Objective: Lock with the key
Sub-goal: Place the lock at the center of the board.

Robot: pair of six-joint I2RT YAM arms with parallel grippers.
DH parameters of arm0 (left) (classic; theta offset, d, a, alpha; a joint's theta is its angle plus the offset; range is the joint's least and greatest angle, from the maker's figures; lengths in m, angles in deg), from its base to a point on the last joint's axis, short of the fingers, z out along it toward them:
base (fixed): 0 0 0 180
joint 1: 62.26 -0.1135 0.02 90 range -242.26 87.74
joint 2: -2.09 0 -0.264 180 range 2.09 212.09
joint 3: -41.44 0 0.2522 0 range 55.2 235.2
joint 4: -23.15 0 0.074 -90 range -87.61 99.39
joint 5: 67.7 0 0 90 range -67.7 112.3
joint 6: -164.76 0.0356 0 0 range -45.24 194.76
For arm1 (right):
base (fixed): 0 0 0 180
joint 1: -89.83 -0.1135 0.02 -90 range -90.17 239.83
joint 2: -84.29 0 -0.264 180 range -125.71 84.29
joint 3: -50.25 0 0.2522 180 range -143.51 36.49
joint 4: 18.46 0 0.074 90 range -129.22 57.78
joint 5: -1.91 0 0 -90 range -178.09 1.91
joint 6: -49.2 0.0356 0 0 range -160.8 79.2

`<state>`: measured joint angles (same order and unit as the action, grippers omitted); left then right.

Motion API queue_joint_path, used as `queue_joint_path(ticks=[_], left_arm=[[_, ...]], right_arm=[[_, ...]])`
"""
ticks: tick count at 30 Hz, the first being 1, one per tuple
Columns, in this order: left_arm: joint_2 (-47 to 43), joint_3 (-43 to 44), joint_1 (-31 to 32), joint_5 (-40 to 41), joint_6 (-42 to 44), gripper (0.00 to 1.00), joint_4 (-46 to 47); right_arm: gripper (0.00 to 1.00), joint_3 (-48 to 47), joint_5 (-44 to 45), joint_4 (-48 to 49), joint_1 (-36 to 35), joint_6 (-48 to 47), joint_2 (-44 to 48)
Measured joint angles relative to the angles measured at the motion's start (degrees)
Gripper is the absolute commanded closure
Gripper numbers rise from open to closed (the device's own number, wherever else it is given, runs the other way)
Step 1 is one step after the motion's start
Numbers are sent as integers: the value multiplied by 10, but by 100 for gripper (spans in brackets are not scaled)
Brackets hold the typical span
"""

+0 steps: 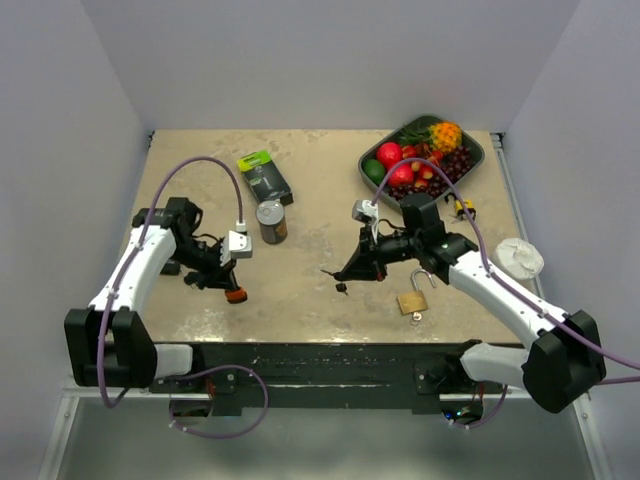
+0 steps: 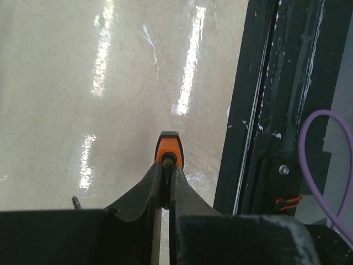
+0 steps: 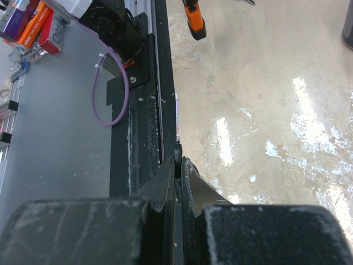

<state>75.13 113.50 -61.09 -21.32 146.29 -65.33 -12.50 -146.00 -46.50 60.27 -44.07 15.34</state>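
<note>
The orange padlock [image 1: 236, 296] is hanging by its shackle above open tabletop [image 1: 237, 310], so my left gripper should continue to lower it until the padlock's body rests there, and then let go.
A brass padlock [image 1: 412, 301] with its shackle swung open lies on the table near the front, right of centre. My right gripper [image 1: 345, 273] is to its left, high over the table, and is shut on a thin dark key [image 3: 177, 155]. A small dark piece [image 1: 342, 288] hangs under its tip. My left gripper [image 1: 228, 285] is at the front left, shut on an orange padlock [image 2: 167, 149]. The orange padlock also shows in the right wrist view [image 3: 194, 23]. The brass padlock shows in neither wrist view.
A tin can [image 1: 271, 221] and a green-and-black package [image 1: 264, 178] stand at the back centre-left. A dark tray [image 1: 478, 158] of toy fruit is at the back right. A white crumpled object [image 1: 520, 258] lies at the right edge. The black front rail [image 3: 143, 132] borders the table.
</note>
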Motion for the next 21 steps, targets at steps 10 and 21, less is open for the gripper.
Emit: queue_joint_path(ticks=[10,21], left_arm=[[138,-15,0,46,72,100,3],[258,37,0,53,97,91,-3]], right_arm=[[100,-1,0,-2,0,-3,-12],[100,-7,0,-4,0,-4,-27]])
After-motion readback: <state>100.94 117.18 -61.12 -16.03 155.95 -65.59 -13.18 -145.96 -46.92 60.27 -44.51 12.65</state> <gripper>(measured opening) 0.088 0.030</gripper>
